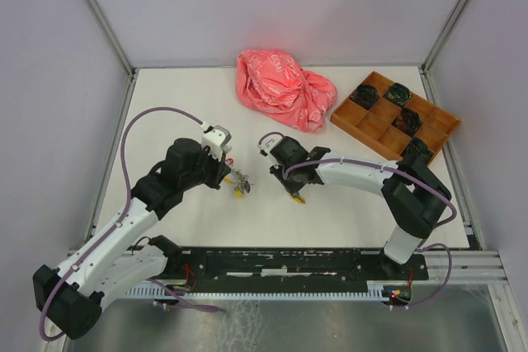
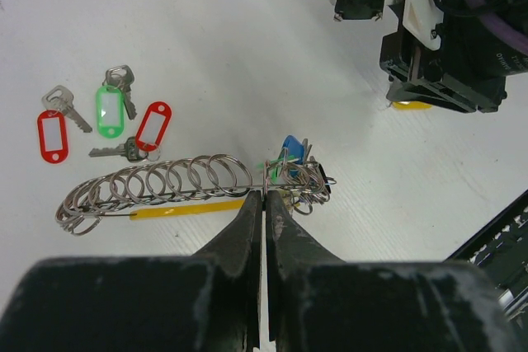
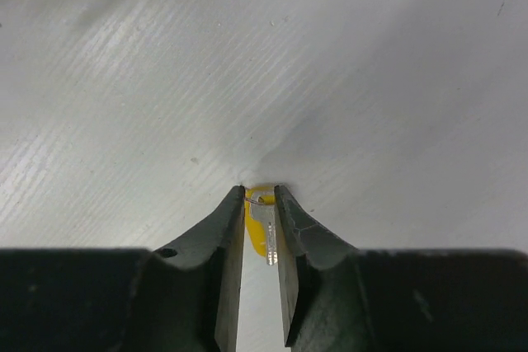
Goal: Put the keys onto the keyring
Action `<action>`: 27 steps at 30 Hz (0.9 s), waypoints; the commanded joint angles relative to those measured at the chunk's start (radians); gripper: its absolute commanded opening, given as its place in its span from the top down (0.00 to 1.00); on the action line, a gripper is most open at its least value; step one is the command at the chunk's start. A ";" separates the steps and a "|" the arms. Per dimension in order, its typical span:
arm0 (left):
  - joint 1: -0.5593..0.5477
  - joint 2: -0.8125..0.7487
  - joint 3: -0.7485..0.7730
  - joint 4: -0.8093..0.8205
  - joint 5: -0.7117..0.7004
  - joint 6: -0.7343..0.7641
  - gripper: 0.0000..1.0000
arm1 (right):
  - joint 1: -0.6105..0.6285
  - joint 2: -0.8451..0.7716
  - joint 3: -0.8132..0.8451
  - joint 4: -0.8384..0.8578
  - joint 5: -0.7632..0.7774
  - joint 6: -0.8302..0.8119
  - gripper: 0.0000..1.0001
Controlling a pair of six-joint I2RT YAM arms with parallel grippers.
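The yellow-tagged key (image 3: 269, 241) points back under my right gripper, its ring at the far end of the key, so next I open, turn the key around and take the key's ring (image 3: 258, 199).
In the left wrist view my left gripper (image 2: 264, 193) is shut on the thin wire of the keyring (image 2: 157, 180), which I see edge-on. Many small loops run along it, with a yellow stretch (image 2: 186, 208) below. A blue-tagged key (image 2: 290, 150) hangs on it close to the jaws. Three loose keys lie on the table beyond: one with a red tag (image 2: 51, 135), one with a green tag (image 2: 109, 110) and another with a red tag (image 2: 154, 125). My right gripper (image 3: 260, 195) points down at the table, its jaws closed on a yellow-tagged key (image 3: 262, 224). From above, the right gripper (image 1: 295, 194) stands just right of the keyring (image 1: 240, 179).
A crumpled pink plastic bag (image 1: 285, 88) lies at the back of the table. A wooden compartment tray (image 1: 394, 117) holding dark objects sits at the back right. The two arms' wrists face each other near the table's middle. Frame posts stand at the back corners.
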 commanded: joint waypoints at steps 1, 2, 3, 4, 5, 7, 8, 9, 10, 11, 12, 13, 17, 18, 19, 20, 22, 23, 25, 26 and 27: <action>0.005 0.000 0.013 0.067 0.026 0.030 0.97 | -0.023 -0.048 0.049 -0.044 -0.066 -0.039 0.67; 0.005 0.001 0.013 0.066 0.027 0.030 0.97 | -0.030 -0.045 0.047 -0.045 -0.074 -0.039 0.65; 0.005 0.002 0.013 0.065 0.029 0.030 0.97 | -0.037 -0.042 0.045 -0.045 -0.087 -0.042 0.63; 0.004 0.002 0.013 0.065 0.032 0.030 0.97 | -0.045 -0.036 0.041 -0.045 -0.110 -0.048 0.62; 0.005 0.002 0.012 0.065 0.034 0.030 0.97 | -0.049 -0.032 0.040 -0.045 -0.126 -0.056 0.61; 0.005 0.002 0.012 0.065 0.037 0.030 0.97 | -0.052 -0.025 0.038 -0.044 -0.162 -0.075 0.60; 0.005 0.002 0.012 0.065 0.039 0.030 0.97 | -0.053 -0.021 0.038 -0.042 -0.178 -0.083 0.60; 0.005 0.002 0.012 0.065 0.040 0.031 0.97 | -0.053 -0.017 0.038 -0.041 -0.192 -0.093 0.59; 0.005 0.003 0.012 0.065 0.041 0.032 0.97 | -0.053 -0.012 0.040 -0.041 -0.199 -0.102 0.58; 0.005 0.003 0.012 0.064 0.041 0.032 0.97 | -0.053 -0.008 0.039 -0.037 -0.197 -0.106 0.58; 0.005 0.003 0.012 0.063 0.042 0.033 0.97 | -0.053 -0.003 0.038 -0.032 -0.193 -0.112 0.58; 0.005 0.003 0.012 0.063 0.042 0.033 0.97 | -0.053 0.002 0.035 -0.026 -0.186 -0.116 0.58; 0.005 0.005 0.011 0.063 0.044 0.033 0.97 | -0.054 0.034 0.038 -0.025 -0.165 -0.128 0.58; 0.005 0.005 0.011 0.062 0.045 0.033 0.97 | -0.054 0.038 0.038 -0.023 -0.165 -0.129 0.59; 0.005 0.007 0.011 0.060 0.045 0.033 0.97 | -0.054 0.040 0.036 -0.019 -0.165 -0.128 0.60; 0.005 0.007 0.011 0.060 0.045 0.033 0.97 | -0.054 0.041 0.034 -0.014 -0.160 -0.127 0.62; 0.005 0.009 0.012 0.060 0.044 0.033 0.97 | -0.054 0.046 0.036 -0.015 -0.149 -0.128 0.67; 0.005 0.011 0.013 0.061 0.045 0.033 0.97 | -0.054 0.045 0.039 -0.016 -0.149 -0.129 0.70; 0.005 0.012 0.013 0.061 0.045 0.032 0.97 | -0.054 0.035 0.042 -0.017 -0.151 -0.124 0.77; 0.005 0.013 0.012 0.060 0.045 0.031 0.97 | -0.054 0.029 0.045 -0.020 -0.151 -0.120 0.81; 0.005 0.012 0.013 0.060 0.045 0.032 0.97 | -0.054 0.022 0.052 -0.026 -0.150 -0.115 0.85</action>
